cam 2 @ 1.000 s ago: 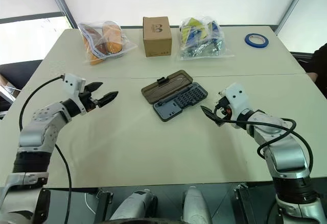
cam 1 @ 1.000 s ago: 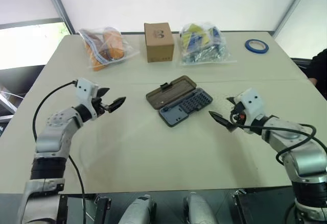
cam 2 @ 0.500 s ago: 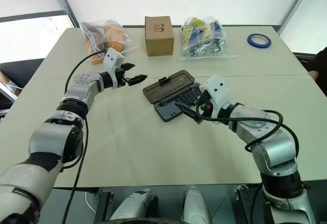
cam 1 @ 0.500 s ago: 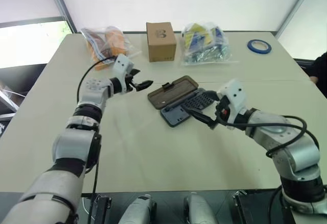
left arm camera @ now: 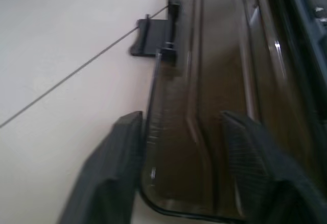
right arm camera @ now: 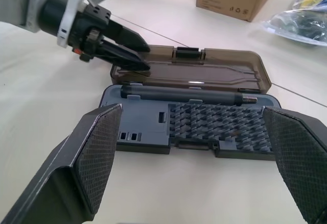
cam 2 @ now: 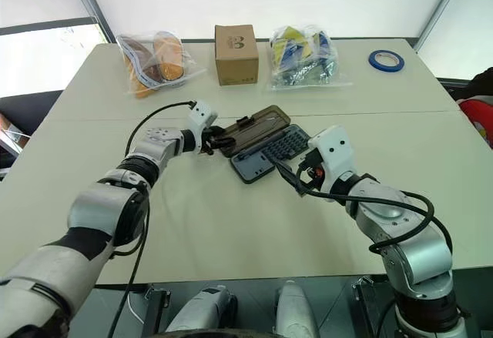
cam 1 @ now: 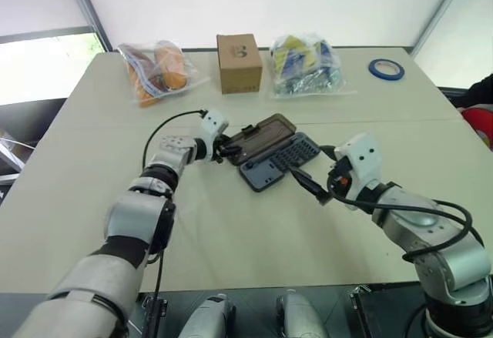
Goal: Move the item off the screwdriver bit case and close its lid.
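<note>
The dark driver handle [right arm camera: 181, 94] sits in place by the hinge, so the smoky brown lid [cam 1: 264, 137] will swing over and close flat when the robot folds it.
The screwdriver bit case [cam 1: 281, 161] lies open in the middle of the table, its dark grey base holding rows of bits and a dark driver handle [right arm camera: 179, 94] by the hinge. The smoky brown lid [cam 1: 262, 136] lies flat behind the base, latch tab [left arm camera: 153, 36] on its far edge. My left gripper [cam 1: 226, 152] sits at the lid's left end with its fingers [left arm camera: 110, 178] narrowed but apart, straddling the lid's rim. My right gripper [cam 1: 306, 185] stands wide open just in front of the base. No item lies on the case.
Along the table's far side stand a bag of orange things [cam 1: 158, 72], a brown cardboard box [cam 1: 239, 62], a bag of blue and yellow items [cam 1: 304, 65] and a blue tape roll [cam 1: 385, 69]. A person's dark sleeve [cam 1: 481, 92] shows at the right edge.
My left arm swung right and down from the table's left side to the lid's left end, and its fingers narrowed. The right gripper edged left toward the case, still open.
</note>
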`<state>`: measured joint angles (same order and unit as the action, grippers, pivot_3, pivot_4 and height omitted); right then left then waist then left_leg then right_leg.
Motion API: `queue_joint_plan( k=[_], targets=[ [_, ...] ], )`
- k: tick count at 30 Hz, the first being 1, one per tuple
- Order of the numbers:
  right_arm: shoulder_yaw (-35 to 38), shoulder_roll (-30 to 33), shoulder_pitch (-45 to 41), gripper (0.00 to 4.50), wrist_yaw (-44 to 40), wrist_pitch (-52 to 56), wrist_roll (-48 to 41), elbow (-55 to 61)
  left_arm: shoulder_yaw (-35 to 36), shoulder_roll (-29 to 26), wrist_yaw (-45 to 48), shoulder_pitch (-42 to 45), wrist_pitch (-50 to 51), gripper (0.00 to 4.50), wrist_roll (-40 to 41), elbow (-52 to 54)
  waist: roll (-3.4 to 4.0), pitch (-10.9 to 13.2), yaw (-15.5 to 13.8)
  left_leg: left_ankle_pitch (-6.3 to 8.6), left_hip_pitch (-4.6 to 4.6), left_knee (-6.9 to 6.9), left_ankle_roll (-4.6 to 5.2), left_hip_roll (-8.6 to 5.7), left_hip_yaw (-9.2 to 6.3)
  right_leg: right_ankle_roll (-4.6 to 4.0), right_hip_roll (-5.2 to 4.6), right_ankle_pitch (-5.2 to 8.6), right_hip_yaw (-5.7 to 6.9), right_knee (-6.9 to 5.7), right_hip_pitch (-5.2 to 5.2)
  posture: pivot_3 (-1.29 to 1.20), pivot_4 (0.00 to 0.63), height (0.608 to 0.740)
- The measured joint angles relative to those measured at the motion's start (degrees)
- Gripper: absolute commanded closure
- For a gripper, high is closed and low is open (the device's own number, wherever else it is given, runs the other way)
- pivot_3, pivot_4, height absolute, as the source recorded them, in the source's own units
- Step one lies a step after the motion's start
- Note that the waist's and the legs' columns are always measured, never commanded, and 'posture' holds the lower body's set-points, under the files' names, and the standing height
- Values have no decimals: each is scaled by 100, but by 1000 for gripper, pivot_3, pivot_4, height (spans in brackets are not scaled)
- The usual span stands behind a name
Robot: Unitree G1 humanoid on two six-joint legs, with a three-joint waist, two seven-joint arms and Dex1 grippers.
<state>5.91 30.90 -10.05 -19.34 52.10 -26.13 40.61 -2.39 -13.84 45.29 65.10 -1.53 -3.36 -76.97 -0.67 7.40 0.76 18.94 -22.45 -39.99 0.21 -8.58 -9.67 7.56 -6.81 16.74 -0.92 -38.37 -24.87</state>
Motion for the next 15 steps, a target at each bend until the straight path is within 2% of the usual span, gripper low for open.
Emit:
queue_joint_plan(
  k=[2, 3, 12, 15],
  targets=[
    [61, 2, 32, 0, 33, 16, -4, 3, 4, -46, -34, -1, 4, 4202, -46, 18, 0, 0, 0, 0, 0, 0, 0, -1, 2, 0, -1, 0, -2, -6, -1, 0, 150, 740],
    [98, 4, 34, 0, 44, 18, -6, 21, 15, -62, -22, -1, 4, 4480, -73, 38, 0, 0, -1, 0, 0, -1, 0, -1, 2, 0, -1, 0, -2, -6, -1, 0, 150, 740],
    [153, 20, 37, 0, 49, 35, -20, 27, 98, -120, 261, -77, 13, 4480, -225, 131, 0, -5, 0, 0, 3, -1, 1, -2, 2, 0, -1, 0, -2, -7, 1, 0, 150, 740],
    [181, 62, 44, 0, 13, 42, -49, 26, -189, -286, 872, -150, -772, 4480, -502, 176, 0, -5, -1, 0, 3, 2, 1, -2, 3, 0, -1, 0, -1, -6, 0, 0, 150, 740]
  ],
)
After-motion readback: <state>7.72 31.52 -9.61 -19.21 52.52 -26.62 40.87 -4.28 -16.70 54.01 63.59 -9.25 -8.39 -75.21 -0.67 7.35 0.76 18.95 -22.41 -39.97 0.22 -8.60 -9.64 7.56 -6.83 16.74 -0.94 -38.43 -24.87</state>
